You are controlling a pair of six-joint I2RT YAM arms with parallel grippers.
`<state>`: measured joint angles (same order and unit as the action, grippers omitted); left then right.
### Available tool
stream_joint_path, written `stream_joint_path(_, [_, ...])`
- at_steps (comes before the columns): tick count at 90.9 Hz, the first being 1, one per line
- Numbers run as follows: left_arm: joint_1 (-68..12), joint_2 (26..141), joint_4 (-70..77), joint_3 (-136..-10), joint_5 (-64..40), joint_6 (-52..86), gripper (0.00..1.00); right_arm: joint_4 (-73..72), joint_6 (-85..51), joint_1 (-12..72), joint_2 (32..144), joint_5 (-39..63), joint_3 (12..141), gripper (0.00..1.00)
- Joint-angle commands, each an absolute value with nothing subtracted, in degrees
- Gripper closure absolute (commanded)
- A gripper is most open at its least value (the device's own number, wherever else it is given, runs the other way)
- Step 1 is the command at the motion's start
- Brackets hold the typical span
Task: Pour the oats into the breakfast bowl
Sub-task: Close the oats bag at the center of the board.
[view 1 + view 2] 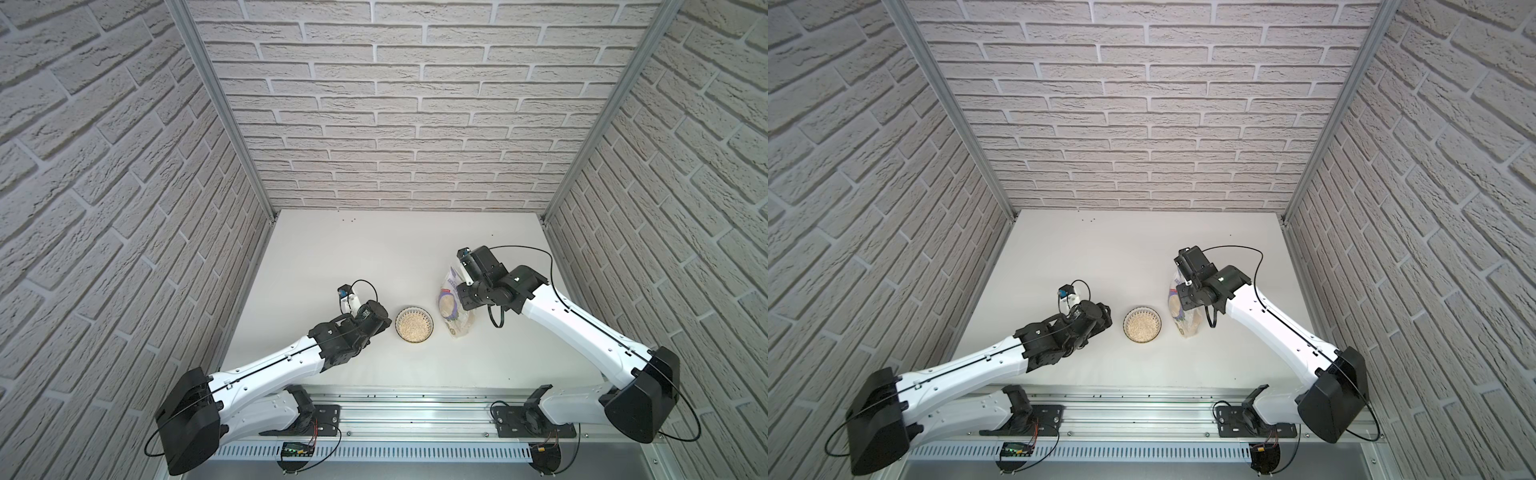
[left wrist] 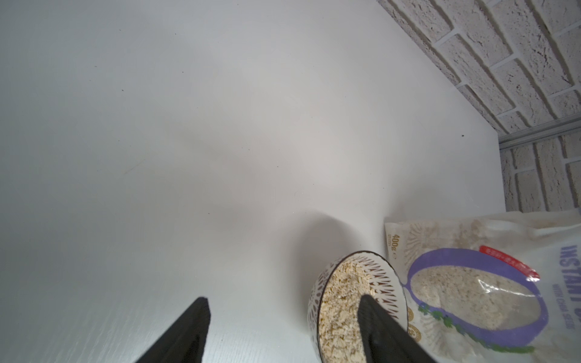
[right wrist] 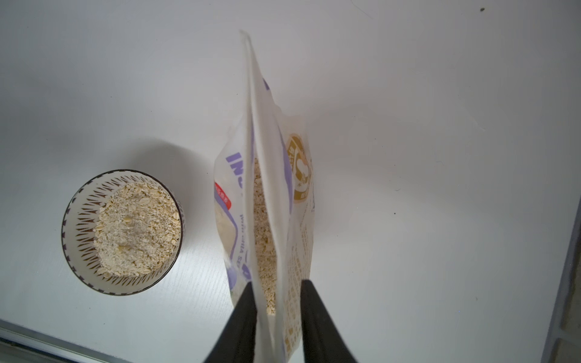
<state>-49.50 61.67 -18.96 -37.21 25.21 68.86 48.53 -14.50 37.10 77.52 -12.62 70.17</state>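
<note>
My right gripper should open, move along and pinch the far part [image 3: 256, 112] of the bag's top edge closed, because the oats bag's opening [image 3: 263, 242] gapes past the gripper at its near end.
The breakfast bowl [image 1: 428, 318] [image 1: 1156, 318] stands mid-table, its white wall with dark dashes [image 3: 81, 220] ringing a heap of pale oats [image 3: 138, 226]. Right of it the printed oats bag [image 1: 446, 301] [image 1: 1187, 326] stands upright, taller than the bowl. From above, my right gripper [image 3: 278, 283] [image 1: 462, 291] is shut on the bag's top edge [image 3: 273, 188], one finger against each face. My left gripper [image 2: 284, 298] hangs open and empty just left of the bowl [image 2: 314, 289]; one finger overlaps the bowl in the left wrist view. The bag [image 2: 471, 289] shows behind it.
Brick-pattern walls [image 1: 374, 124] close the white table [image 1: 353, 257] at the back and both sides. A metal rail [image 1: 415, 411] with the arm bases runs along the front. A few dark specks [image 1: 348, 220] lie near the back wall.
</note>
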Motion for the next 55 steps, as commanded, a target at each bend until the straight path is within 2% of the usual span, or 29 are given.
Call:
stream_joint_path(1, [-49.75, 62.01, -17.93, -38.14, 25.23, 68.53, 0.23, 48.26, -13.48, 36.91, 78.57, -13.79, 73.45, 0.93])
stream_joint_path(6, [-49.79, 61.96, -17.94, -38.14, 25.35, 68.64, 0.23, 48.57, -13.43, 36.91, 78.97, -13.43, 74.33, 0.96])
stream_joint_path(29, [-49.75, 61.88, -17.68, -38.14, 25.49, 68.38, 0.24, 45.02, -13.75, 35.84, 76.3, -11.18, 71.69, 0.96])
stream_joint_path(33, [-49.77, 61.9, -17.52, -38.14, 25.36, 68.33, 0.24, 45.74, -13.86, 35.63, 77.25, -10.9, 72.36, 0.81])
stream_joint_path(36, [-49.8, 61.96, -17.47, -38.21, 25.32, 68.33, 0.24, 45.82, -13.76, 35.53, 77.9, -10.92, 72.6, 0.74])
stream_joint_path(42, [-49.75, 61.92, -17.32, -38.23, 25.24, 68.29, 0.24, 45.09, -13.49, 35.29, 79.2, -10.7, 73.06, 0.68])
stream_joint_path(50, [-49.82, 61.83, -17.49, -38.23, 25.33, 68.15, 0.24, 43.87, -13.11, 34.94, 80.97, -9.95, 74.01, 0.7])
stream_joint_path(55, [-49.75, 61.71, -17.58, -38.19, 25.38, 68.2, 0.24, 43.5, -12.84, 34.75, 82.34, -9.65, 74.88, 0.82])
